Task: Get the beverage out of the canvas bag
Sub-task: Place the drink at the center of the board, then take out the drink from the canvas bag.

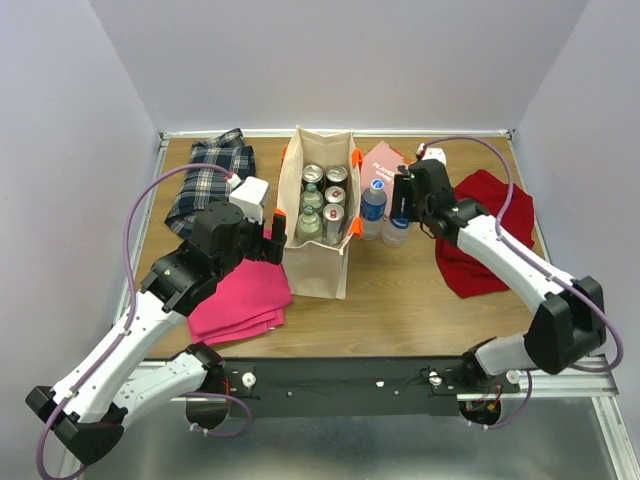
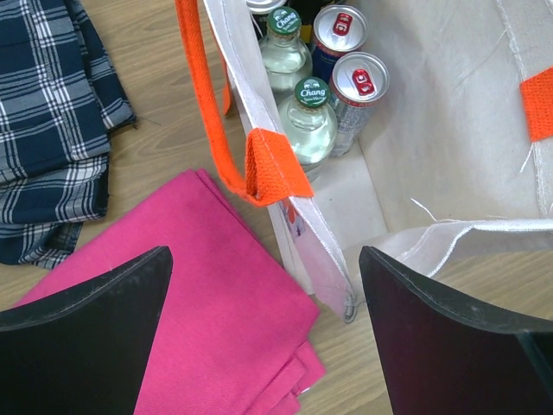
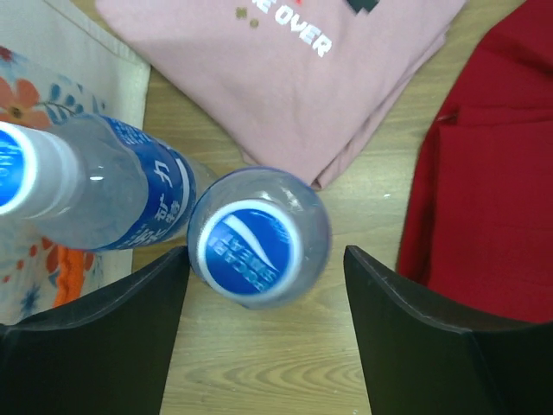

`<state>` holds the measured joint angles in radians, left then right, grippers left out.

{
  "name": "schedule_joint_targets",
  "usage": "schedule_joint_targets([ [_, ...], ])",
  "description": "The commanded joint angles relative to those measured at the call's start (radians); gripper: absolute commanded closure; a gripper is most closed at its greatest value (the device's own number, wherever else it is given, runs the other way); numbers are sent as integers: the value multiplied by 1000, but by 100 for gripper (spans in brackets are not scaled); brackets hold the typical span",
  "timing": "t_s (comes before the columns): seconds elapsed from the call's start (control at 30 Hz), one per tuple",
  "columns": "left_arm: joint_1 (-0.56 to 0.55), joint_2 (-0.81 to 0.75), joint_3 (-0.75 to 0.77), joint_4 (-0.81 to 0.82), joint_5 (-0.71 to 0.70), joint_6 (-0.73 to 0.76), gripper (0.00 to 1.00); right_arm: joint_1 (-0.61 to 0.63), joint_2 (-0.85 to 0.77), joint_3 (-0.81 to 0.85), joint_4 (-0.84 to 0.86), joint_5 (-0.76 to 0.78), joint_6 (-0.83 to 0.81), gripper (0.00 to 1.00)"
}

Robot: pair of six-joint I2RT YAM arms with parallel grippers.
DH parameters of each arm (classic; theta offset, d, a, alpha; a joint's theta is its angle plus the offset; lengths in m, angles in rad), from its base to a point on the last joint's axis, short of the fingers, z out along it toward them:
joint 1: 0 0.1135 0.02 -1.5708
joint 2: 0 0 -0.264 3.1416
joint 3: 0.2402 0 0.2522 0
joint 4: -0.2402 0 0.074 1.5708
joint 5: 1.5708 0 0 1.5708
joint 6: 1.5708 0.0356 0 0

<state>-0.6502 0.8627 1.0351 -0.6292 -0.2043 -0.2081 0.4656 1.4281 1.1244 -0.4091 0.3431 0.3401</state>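
The blue-capped bottle is standing free outside the canvas bag, so the robot's right gripper should keep going up and over to the near green-capped bottle and close there.
The beige canvas bag with orange handles stands open at the table's middle. Inside are green-capped glass bottles and drink cans. Two plastic bottles stand on the table just right of the bag: a blue-labelled water bottle and a blue-capped bottle. My right gripper is open around the blue-capped bottle, with a gap at the right finger. My left gripper is wide open at the bag's near left corner, above the pink cloth, holding nothing.
A folded bright pink cloth lies left of the bag and a plaid cloth at the back left. A pale pink printed shirt lies behind the bottles. A red cloth lies under the right arm.
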Motion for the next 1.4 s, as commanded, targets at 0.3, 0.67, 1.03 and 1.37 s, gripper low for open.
schedule_joint_targets([
  [0.3, -3, 6, 14, 22, 60, 7, 1, -1, -147, 228, -119, -88, -36, 10],
  [0.67, -3, 39, 2, 8, 104, 6, 1, 53, 52, 569, -263, -477, -35, 14],
  [1.03, -5, -22, -76, 0, 204, 7, 3, 217, 193, 782, -367, -461, -50, 14],
  [1.37, -8, -4, -104, 10, 261, 29, 3, 275, 284, 799, -436, -408, -47, 17],
])
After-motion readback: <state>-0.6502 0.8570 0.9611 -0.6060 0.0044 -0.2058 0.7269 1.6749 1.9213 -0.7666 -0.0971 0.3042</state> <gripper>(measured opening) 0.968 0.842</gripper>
